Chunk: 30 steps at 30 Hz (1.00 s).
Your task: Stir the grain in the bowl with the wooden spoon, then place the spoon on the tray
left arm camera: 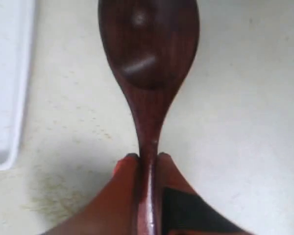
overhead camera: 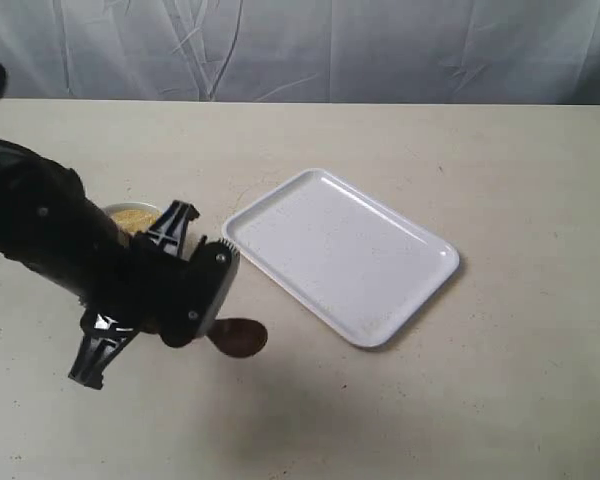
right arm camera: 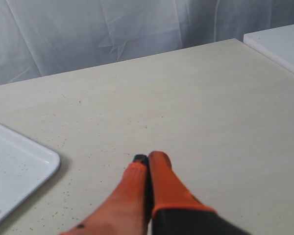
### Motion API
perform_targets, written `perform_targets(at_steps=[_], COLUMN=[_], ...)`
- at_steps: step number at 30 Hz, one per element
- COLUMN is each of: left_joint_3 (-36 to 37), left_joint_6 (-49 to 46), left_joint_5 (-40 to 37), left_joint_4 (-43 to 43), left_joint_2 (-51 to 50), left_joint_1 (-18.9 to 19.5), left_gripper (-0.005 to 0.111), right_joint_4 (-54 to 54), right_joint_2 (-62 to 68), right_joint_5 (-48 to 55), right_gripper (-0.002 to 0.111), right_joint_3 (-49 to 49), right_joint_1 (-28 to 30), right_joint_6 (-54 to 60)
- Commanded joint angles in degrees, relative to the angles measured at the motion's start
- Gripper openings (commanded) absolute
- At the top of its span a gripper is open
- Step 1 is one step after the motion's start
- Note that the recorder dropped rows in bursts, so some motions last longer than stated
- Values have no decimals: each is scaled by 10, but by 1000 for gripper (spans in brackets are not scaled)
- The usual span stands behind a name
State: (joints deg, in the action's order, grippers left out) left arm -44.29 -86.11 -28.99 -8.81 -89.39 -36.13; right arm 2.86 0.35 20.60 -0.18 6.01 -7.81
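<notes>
Next, I lay the spoon across the bowl (overhead camera: 134, 216) and take the spoon's handle nearer its end before I stir, because my left gripper is holding the spoon close to its scoop (left arm camera: 149, 122).
My left gripper (left arm camera: 148, 157) is shut on the slim handle of the dark reddish-brown wooden spoon (left arm camera: 148, 58). In the exterior view the spoon's oval scoop (overhead camera: 241, 338) pokes out below the black left arm, low over the table and just left of the tray. The white tray (overhead camera: 340, 254) lies at the middle of the table, and its edge (left arm camera: 10, 88) shows in the left wrist view. The small white bowl with yellow-tan grain (overhead camera: 133, 216) sits behind the left arm, mostly hidden. My right gripper (right arm camera: 148, 157) is shut on nothing, over bare table beside a tray corner (right arm camera: 19, 171).
A grey cloth backdrop (overhead camera: 310, 45) hangs behind the beige table. A white raised surface (right arm camera: 279, 44) shows at the far edge in the right wrist view. The left arm (overhead camera: 70, 260) covers the table's left part.
</notes>
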Motion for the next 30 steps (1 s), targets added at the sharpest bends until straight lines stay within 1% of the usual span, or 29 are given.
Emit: perform_targets(at_steps=[1,2,3,4,6,10,13,19,22,23,25,26,28,30], left_joint_3=[-28,-35,-46,-50,-54,-54,-54,-54,-54,-54,-54,-54,-54,-54], left_joint_6=[79,111,167,201,240,243,246,246,246,246,246,246,246,246], left_joint_5=[-38,-44,-52,-54,-56,-60,-43,5,35,42,47,48,53,53], left_joint_4=[45,92,137,174,207,211,211,214,201,195,187,187,187,187], left_joint_2=[83,88,90,90,81,48,15,-38,-48,-48,-48,-48,-48,-46], left_joint_1=[8,17,35,48,83,143,186,229,234,234,234,234,234,234], left_gripper=[0,0,0,0,0,0,0,0,1,3,17,30,44,47], right_joint_4=[1,1,1,1,1,1,1,1,1,1,1,1,1,1], right_joint_2=[-3,-3,-3,-3,-3,-3,-3,-3,-3,-3,-3,-3,-3,-3], right_joint_5=[-4,-4,-4,-4,-4,-4,-4,-4,-4,-4,-4,-4,-4,-4], right_gripper=[0,0,0,0,0,0,0,0,0,0,0,0,0,0], right_joint_3=[2,2,2,2,2,2,2,2,2,2,2,2,2,2], right_joint_1=[-2,-2,-2,-2,-2,-2,-2,-2,-2,-2,-2,-2,-2,-2], right_joint_6=[1,1,1,1,1,1,1,1,1,1,1,1,1,1])
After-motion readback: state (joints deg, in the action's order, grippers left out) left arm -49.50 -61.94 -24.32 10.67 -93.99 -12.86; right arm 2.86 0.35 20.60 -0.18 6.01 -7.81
